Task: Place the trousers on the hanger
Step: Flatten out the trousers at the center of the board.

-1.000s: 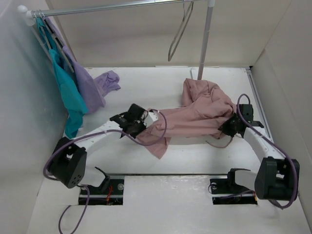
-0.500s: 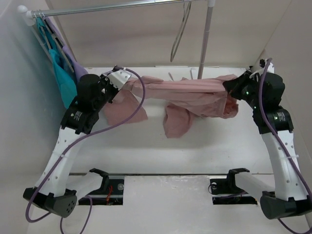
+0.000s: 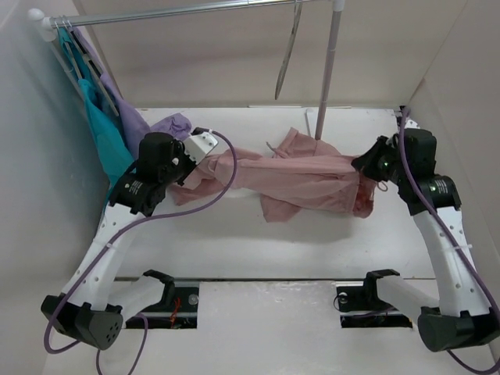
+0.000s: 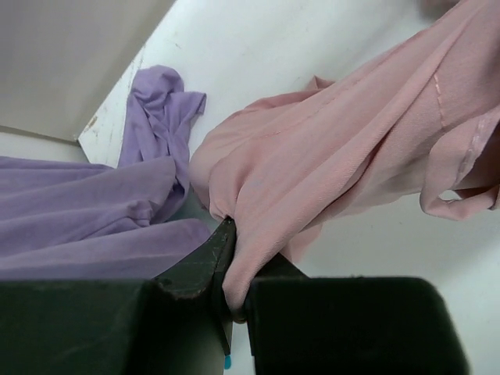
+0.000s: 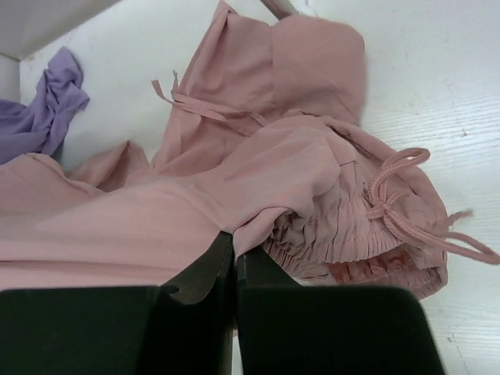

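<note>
The trousers' middle (image 3: 297,173) is bunched up next to the pole, so the robot's right gripper should first pull the waistband (image 3: 364,198) away from the left gripper and lay the trousers flat.
The dusty-pink trousers (image 3: 305,176) hang stretched between my two grippers, and their middle sags toward the white table (image 3: 258,242). My left gripper (image 3: 195,156) is shut on one fabric end (image 4: 351,148); a pink fold is pinched between its fingers (image 4: 199,269). My right gripper (image 3: 366,162) is shut on a fold beside the gathered waistband (image 5: 351,226) and the drawstring (image 5: 398,195). The thin grey hanger (image 3: 287,51) dangles from the rail (image 3: 180,11), above and behind the trousers, touching neither gripper.
A teal garment (image 3: 105,133) and a lilac garment (image 3: 129,117) hang at the rail's left end. A lilac piece (image 3: 176,125) lies on the table close to my left gripper. The rail's upright pole (image 3: 328,70) stands behind the trousers. Walls close in on both sides.
From low on the table both grippers rose and spread apart, stretching the trousers. They have since come a little toward the front.
</note>
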`<state>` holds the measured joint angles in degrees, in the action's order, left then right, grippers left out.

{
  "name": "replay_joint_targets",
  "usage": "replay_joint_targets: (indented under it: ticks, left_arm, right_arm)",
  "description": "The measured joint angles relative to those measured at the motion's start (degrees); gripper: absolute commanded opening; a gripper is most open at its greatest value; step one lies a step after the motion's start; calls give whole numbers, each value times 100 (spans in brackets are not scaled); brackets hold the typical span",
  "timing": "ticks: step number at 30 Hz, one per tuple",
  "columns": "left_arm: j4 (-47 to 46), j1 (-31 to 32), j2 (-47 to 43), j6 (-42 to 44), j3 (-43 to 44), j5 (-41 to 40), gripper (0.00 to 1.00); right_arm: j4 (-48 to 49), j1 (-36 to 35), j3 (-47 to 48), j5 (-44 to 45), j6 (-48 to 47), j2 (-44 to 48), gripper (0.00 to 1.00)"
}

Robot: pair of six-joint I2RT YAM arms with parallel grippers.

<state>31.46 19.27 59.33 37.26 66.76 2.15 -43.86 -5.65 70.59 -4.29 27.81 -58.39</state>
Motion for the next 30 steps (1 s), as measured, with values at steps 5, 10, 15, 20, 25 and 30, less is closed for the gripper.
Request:
replay_joint_targets:
  ticks: [5, 10, 15, 20, 25, 30]
  left_arm:
    - [-74, 20, -79, -225, 341, 142, 0]
    - [-330, 24, 140, -385, 533, 258, 0]
    - [-378, 22, 1156, -459, 1014, 87, 0]
    - [-437, 155, 1886, -461, 1257, -693, 73]
    - [-151, 428, 2494, -758, 1250, -1091, 75]
    - [225, 748, 1958, -951, 660, -236, 65]
  right_arm:
    - [-192, 0, 208, 138, 4, 675, 0]
    - [-37, 28, 295, 258, -2, 673, 0]
    - [234, 365, 831, 61, -68, -702, 0]
    - [273, 767, 1272, 315, -254, -1580, 0]
    - [271, 1233, 1447, 778, -520, -1672, 0]
    - [348, 1233, 1388, 866, -739, -1862, 0]
